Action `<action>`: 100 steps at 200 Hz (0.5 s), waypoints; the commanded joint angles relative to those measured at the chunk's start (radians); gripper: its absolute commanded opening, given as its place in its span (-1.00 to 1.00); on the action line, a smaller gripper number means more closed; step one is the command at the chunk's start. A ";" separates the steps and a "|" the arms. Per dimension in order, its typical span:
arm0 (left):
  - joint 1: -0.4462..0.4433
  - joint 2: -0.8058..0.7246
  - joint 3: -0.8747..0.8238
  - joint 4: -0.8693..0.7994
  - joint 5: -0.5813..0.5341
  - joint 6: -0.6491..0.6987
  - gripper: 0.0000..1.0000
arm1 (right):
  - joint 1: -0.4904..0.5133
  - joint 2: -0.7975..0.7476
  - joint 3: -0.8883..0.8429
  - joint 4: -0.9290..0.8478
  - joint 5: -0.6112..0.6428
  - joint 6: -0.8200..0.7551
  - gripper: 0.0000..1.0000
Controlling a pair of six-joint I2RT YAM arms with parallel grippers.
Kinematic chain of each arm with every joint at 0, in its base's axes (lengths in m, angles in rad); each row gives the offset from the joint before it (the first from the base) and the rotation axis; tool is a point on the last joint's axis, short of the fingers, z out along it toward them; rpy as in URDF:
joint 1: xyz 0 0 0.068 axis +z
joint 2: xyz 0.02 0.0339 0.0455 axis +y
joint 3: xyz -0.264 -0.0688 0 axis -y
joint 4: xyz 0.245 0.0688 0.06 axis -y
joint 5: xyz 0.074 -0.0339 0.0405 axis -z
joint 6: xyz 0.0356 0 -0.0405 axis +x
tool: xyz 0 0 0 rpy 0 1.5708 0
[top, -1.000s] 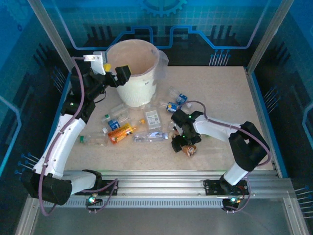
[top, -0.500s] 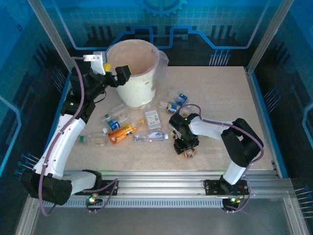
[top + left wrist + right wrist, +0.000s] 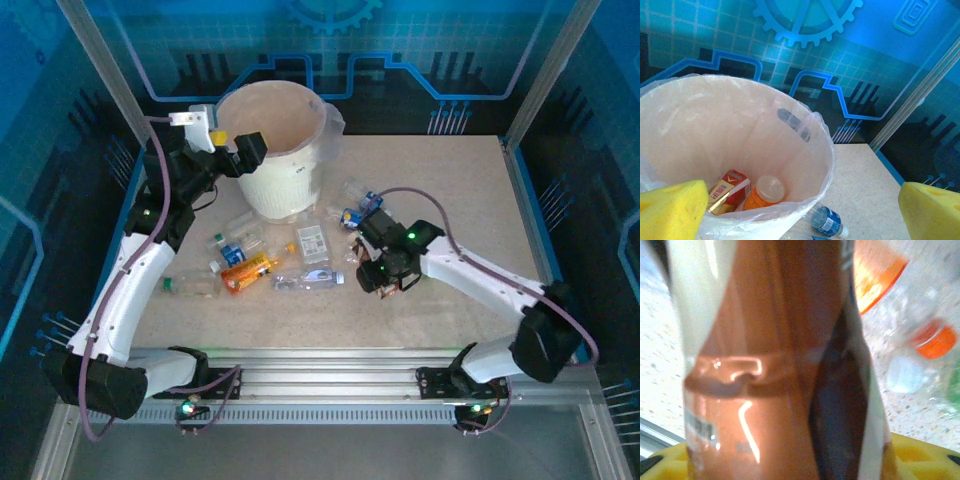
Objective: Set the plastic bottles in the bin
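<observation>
My right gripper should pass the copper-labelled bottle to my open left gripper beside the bin, because it is holding the bottle away from the bin.
The bin, a white bucket with a bag liner, stands at the back left. My left gripper hovers open at its near-left rim, its yellow pads wide apart. Inside the bin lies an orange-labelled bottle. My right gripper is shut on a crushed copper-labelled bottle, held just above the table right of centre. Several more bottles lie in front of the bin, among them an orange one, a clear one and two blue-labelled ones.
A red and gold carton rests in the bin beside the orange bottle. A blue-labelled bottle lies on the table just past the bin's rim. Blue enclosure walls and metal posts ring the table; its back right corner is bare.
My right arm has swung its elbow out to the right and carried the copper bottle a little up and back from the front of the table. The left arm has not moved.
</observation>
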 commanded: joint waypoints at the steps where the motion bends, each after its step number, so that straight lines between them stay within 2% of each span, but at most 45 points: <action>1: -0.005 0.007 0.001 0.012 0.053 -0.049 0.98 | -0.004 -0.088 0.040 0.035 0.041 -0.031 -0.09; 54: -0.052 0.048 -0.006 0.108 0.294 -0.112 0.98 | -0.040 -0.177 0.077 0.289 0.030 -0.105 -0.08; 100: -0.149 0.128 0.048 0.125 0.475 -0.110 0.97 | -0.040 -0.164 0.069 0.485 -0.070 -0.145 -0.10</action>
